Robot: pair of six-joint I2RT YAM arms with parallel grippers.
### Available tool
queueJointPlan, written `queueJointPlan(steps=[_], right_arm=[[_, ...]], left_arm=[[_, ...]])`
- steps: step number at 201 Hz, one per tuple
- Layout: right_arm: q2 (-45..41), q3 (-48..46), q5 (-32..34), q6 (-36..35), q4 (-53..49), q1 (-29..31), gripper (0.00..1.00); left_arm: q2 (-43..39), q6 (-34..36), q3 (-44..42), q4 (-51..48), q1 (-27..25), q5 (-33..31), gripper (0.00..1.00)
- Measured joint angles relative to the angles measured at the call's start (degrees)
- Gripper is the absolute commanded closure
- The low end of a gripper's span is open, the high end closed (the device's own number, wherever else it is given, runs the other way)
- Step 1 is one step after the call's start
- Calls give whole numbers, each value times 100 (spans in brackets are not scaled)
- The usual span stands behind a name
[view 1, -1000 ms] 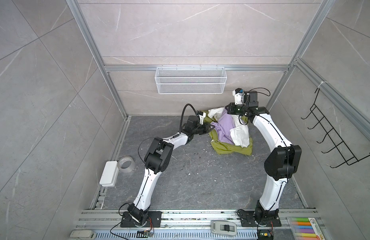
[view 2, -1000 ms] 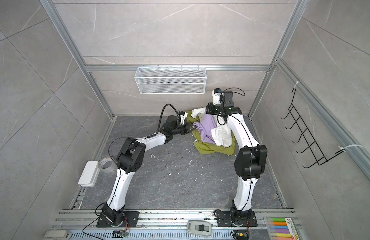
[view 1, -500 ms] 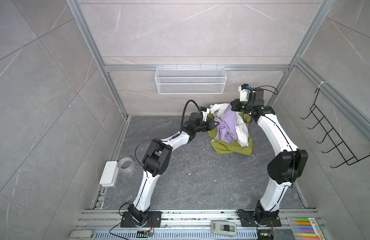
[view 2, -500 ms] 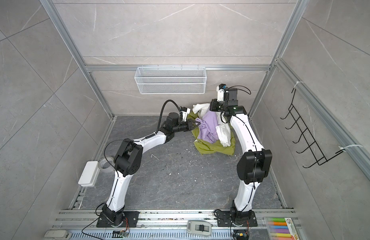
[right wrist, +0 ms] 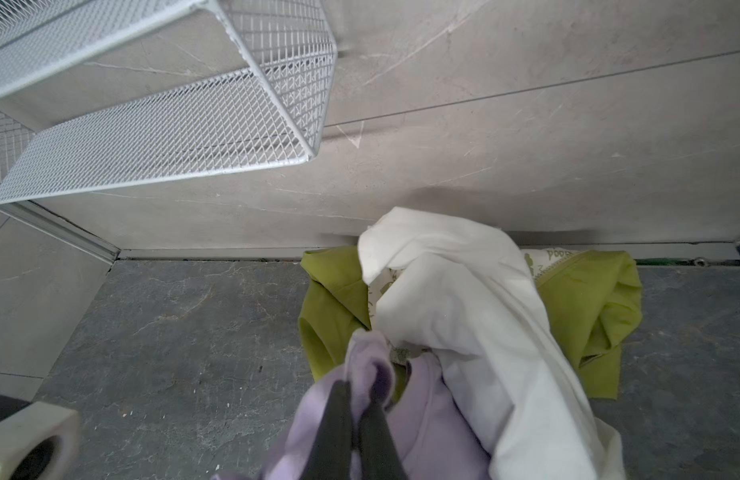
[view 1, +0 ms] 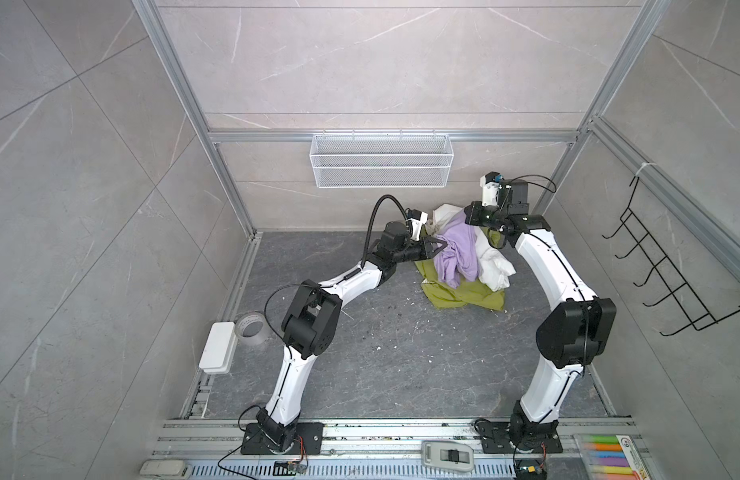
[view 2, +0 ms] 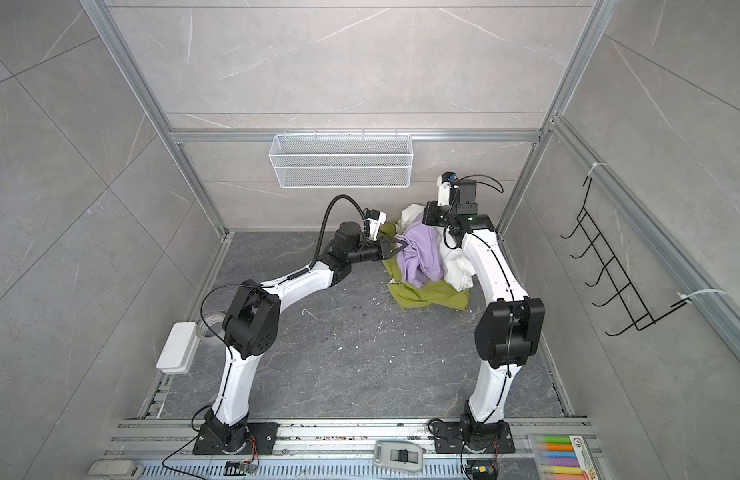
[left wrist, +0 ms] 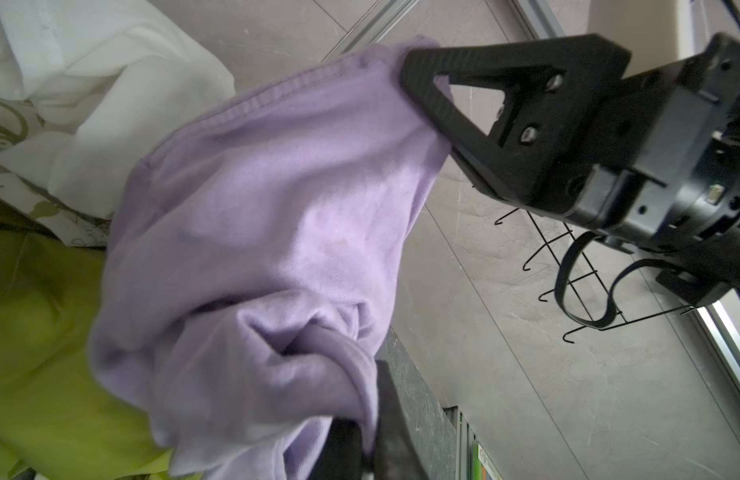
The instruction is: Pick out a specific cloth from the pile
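My left gripper should stay still while my right gripper first lifts the lavender cloth's upper hem (view 1: 463, 220) clear, because the white cloth (view 1: 491, 265) hangs against the lavender cloth.
The lavender cloth (view 1: 457, 253) hangs stretched between both grippers above the pile (view 1: 464, 297), a heap of olive-green and white fabric by the back wall. My left gripper (view 1: 441, 244) is shut on the cloth's left edge; the left wrist view shows the cloth (left wrist: 277, 228) pinched between its dark fingers (left wrist: 385, 415). My right gripper (view 1: 466, 218) is shut on the cloth's upper hem, higher and further back. In the right wrist view its fingers (right wrist: 335, 415) clamp a lavender fold (right wrist: 368, 365). A white cloth (right wrist: 464, 311) drapes against the lavender one.
A white wire basket (view 1: 381, 160) hangs on the back wall above the pile. A black hook rack (view 1: 667, 270) sticks out from the right wall. A tape roll (view 1: 252, 328) and a white box (view 1: 216, 347) lie at the floor's left edge.
Both grippers have risen and moved towards the back wall with the lavender cloth. The right one went up and right, drawing the cloth taller above the pile.
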Motion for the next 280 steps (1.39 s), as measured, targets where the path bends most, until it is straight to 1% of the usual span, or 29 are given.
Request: queueJointPlan(steps=[113,169,280], right_arm=[[-109,2,-376,131,15,0,100],[-326,2,-439,151,17,0,100],[-398,4,-503,195,17,68,100]], left_arm=[[-50,37,0,-11,2,-125,100],[-50,37,0,2,2,-127,100],[-50,81,0,4,-9,-129,100]])
